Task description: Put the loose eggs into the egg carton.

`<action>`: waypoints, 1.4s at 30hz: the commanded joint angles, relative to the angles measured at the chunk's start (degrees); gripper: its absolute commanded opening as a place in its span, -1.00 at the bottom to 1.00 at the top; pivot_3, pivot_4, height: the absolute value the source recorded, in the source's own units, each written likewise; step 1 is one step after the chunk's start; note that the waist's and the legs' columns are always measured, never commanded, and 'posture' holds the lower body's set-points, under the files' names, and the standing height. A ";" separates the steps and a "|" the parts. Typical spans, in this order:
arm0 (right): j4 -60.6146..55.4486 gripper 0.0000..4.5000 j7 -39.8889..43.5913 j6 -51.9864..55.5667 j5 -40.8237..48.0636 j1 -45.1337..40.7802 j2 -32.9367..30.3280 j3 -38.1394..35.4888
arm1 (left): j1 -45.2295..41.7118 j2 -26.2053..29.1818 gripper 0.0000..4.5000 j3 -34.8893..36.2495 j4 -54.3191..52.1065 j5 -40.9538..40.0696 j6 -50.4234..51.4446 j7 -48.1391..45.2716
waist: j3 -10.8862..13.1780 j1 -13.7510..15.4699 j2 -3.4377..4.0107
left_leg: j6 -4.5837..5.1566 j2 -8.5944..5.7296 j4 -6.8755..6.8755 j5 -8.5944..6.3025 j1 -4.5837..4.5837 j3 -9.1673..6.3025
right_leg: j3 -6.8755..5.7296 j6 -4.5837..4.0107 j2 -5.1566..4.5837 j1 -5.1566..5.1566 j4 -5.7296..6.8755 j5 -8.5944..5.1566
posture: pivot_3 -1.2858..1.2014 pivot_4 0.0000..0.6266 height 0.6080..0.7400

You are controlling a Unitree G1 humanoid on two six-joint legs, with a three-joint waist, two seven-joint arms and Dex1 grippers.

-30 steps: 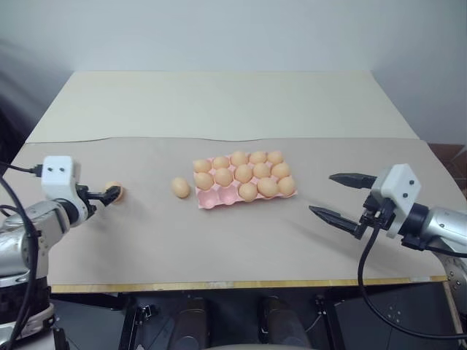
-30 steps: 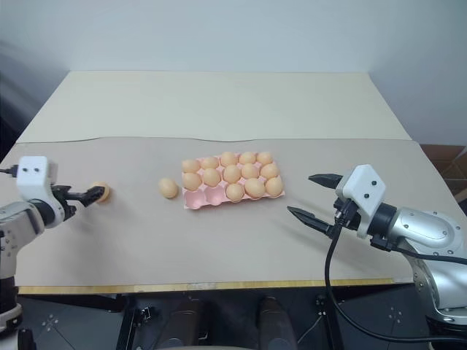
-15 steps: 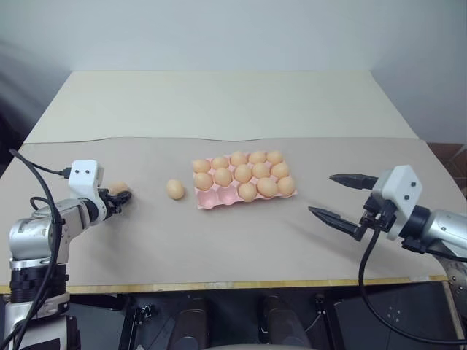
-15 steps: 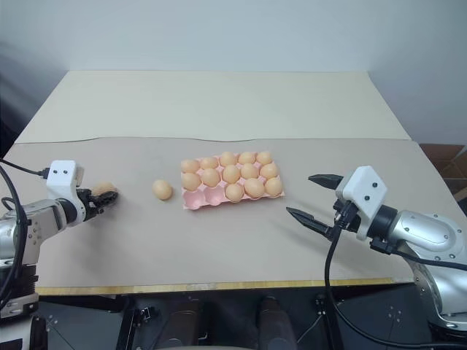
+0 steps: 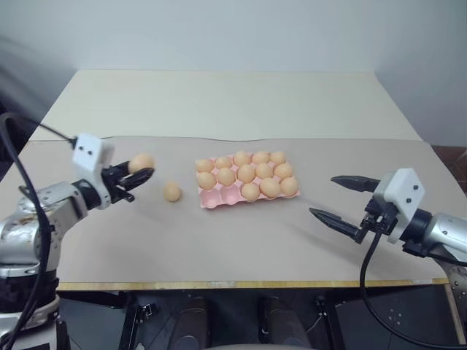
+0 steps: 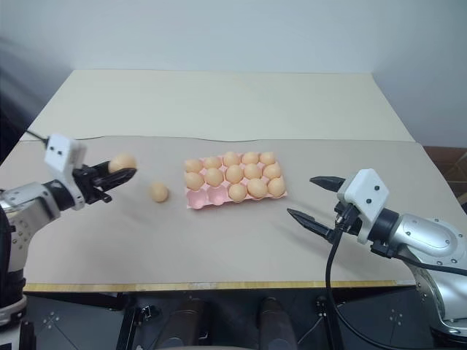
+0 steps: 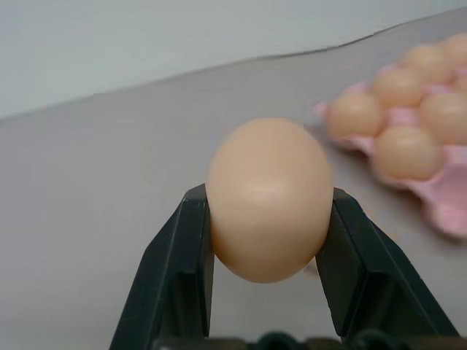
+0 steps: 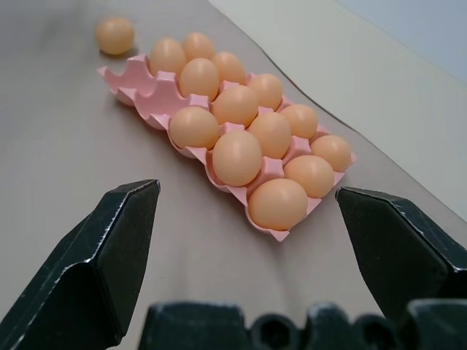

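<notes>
I keep moving my left gripper to the egg carton's inner empty cup, as the held egg's end is free beyond the fingers, and let go of the egg inside.
My left gripper is shut on a loose egg, held above the table to the left of the egg carton; the egg sits squarely between the two black fingers. Another loose egg lies on the table between that gripper and the carton. The pink egg carton holds several eggs, and two cups at its near left corner are empty. To the right of the carton, my right gripper hangs open and empty, pointing toward the carton.
Tan paper covers the near half of the table, with a bare cream surface behind it. The table's front edge runs well in front of both grippers. Open tabletop lies on both sides of the carton.
My left gripper closed on the far-left egg, then lifted it up and to the right toward the carton. The egg on the table drifted slightly left. My right gripper stayed still.
</notes>
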 commanded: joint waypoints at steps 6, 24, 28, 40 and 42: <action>-3.97 1.00 -2.63 0.31 1.17 1.41 0.32 -2.70 | -11.32 -6.75 -0.23 -19.25 3.21 2.47 -7.40 -11.47 | -0.01 -0.19 -0.02 | 0.01 -0.02 0.02 0.00 -0.02 -0.01 | 0.02 0.05 0.04 0.03 -0.02 0.03 | 0.03 -0.52 1.00; -7.40 1.00 -6.16 0.68 2.04 5.38 0.68 -5.62 | -17.51 -12.93 -0.10 -28.61 13.65 13.48 -13.44 -14.50 | -0.01 -0.28 -0.02 | 0.02 0.00 0.04 0.01 -0.04 -0.05 | 0.08 0.35 0.11 0.02 -0.02 -0.12 | 0.03 -0.52 1.00; -7.65 1.00 -6.27 0.66 2.05 5.73 0.79 -5.83 | -16.80 -12.16 0.43 -27.60 13.18 14.00 -12.99 -14.28 | -0.01 -0.37 -0.02 | 0.02 0.01 0.04 0.01 -0.02 -0.06 | 0.09 0.36 0.12 0.02 0.00 -0.13 | 0.03 -0.52 1.00; -4.52 1.00 -4.97 -0.20 1.71 2.57 0.16 -3.84 | -13.84 -5.58 0.99 -14.14 8.72 8.65 -15.26 -16.40 | -0.01 -0.65 -0.02 | 0.02 0.03 0.04 0.01 0.00 -0.07 | 0.09 0.36 0.12 0.01 0.00 -0.13 | 0.03 -0.52 1.00; -3.25 1.00 -4.30 -0.28 1.58 1.24 -0.06 -3.37 | -11.58 -3.07 0.99 -10.95 8.29 7.68 -17.43 -18.32 | -0.01 -0.84 -0.02 | 0.02 0.04 0.03 0.01 0.02 -0.05 | 0.09 0.35 0.12 0.01 0.00 -0.12 | 0.03 -0.52 1.00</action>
